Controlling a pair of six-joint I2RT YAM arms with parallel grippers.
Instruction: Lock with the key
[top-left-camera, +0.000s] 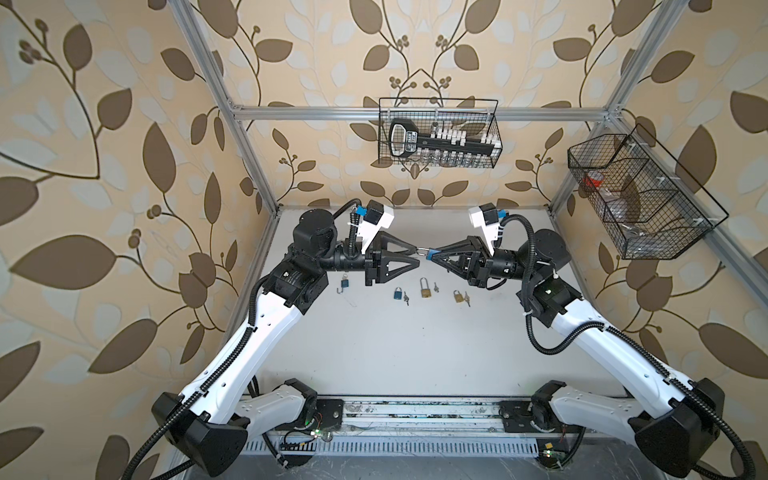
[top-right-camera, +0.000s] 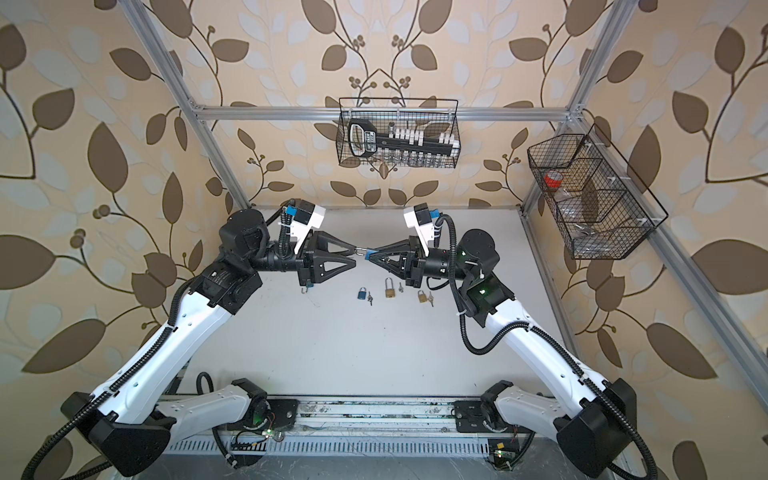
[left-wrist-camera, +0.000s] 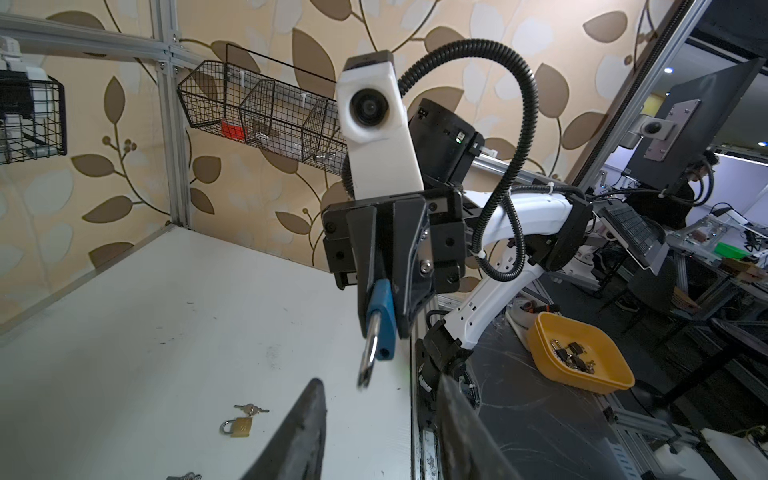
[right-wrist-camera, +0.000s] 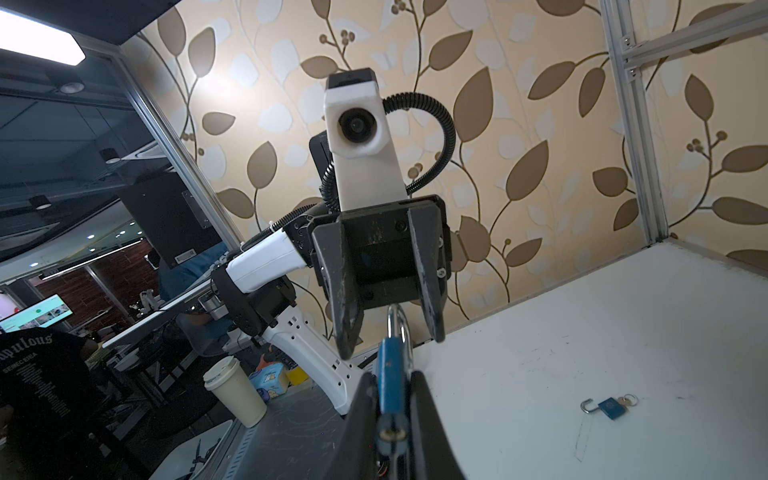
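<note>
I should pinch the shackle (left-wrist-camera: 368, 360) into line with my left gripper before pushing it in, because it is turned away from the hole in the blue padlock's body.
My right gripper (top-left-camera: 430, 254) (right-wrist-camera: 392, 378) is shut on the body of a blue padlock (top-left-camera: 433, 252) (right-wrist-camera: 390, 374), held above the white table (top-left-camera: 395, 340). The padlock's silver shackle (top-left-camera: 422, 250) (left-wrist-camera: 368, 357) points at my left gripper (top-left-camera: 417, 256) (left-wrist-camera: 380, 386). That gripper is open, its fingers standing either side of the shackle's end without touching it. The brass keyhole end (right-wrist-camera: 390, 434) faces the right wrist camera. Small keys (top-left-camera: 406, 297) lie on the table beside other padlocks. I see no key in either gripper.
On the table below the grippers lie an open blue padlock (top-left-camera: 344, 285) with keys (right-wrist-camera: 627, 400), a shut blue one (top-left-camera: 398, 293) and two brass ones (top-left-camera: 425, 289) (top-left-camera: 458, 296). Wire baskets (top-left-camera: 438, 133) (top-left-camera: 640, 199) hang on the back and right walls.
</note>
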